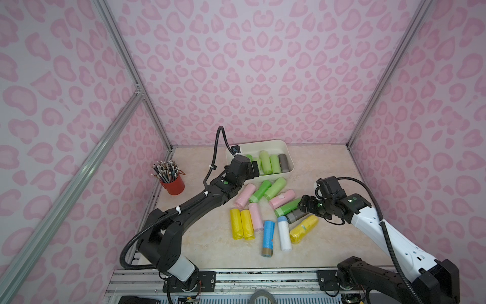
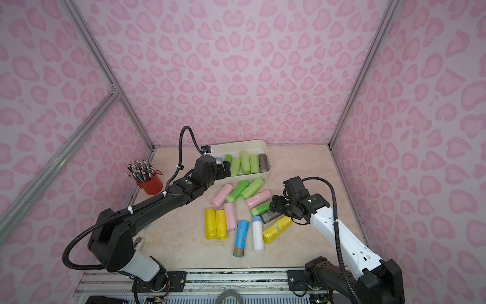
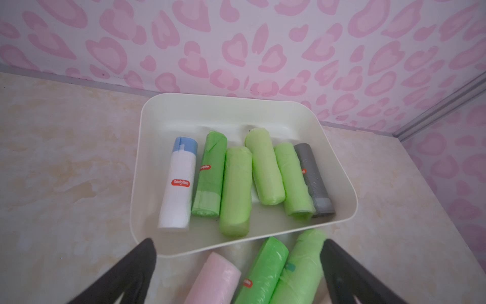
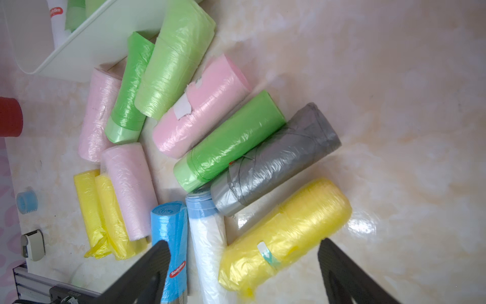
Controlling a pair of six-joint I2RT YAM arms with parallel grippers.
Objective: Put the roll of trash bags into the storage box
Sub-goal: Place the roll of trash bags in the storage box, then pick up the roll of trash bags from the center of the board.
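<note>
The green and grey rolls sit close together, so the green rolls will move to the side when I push the yellow roll in between them.
The storage box, a cream-white tub, stands at the back of the table. In the left wrist view the box holds several rolls side by side: a white one with a blue end, green ones and a grey one. My left gripper is open and empty at the box's near-left edge. Several more rolls lie loose in front of the box, pink, green, yellow, blue, white and grey. My right gripper is open above the right side of this pile, over a yellow roll.
A red cup of pencils stands at the left of the table, by the aluminium corner post. Pink patterned walls close in the back and both sides. A metal rail with the arm bases runs along the front edge.
</note>
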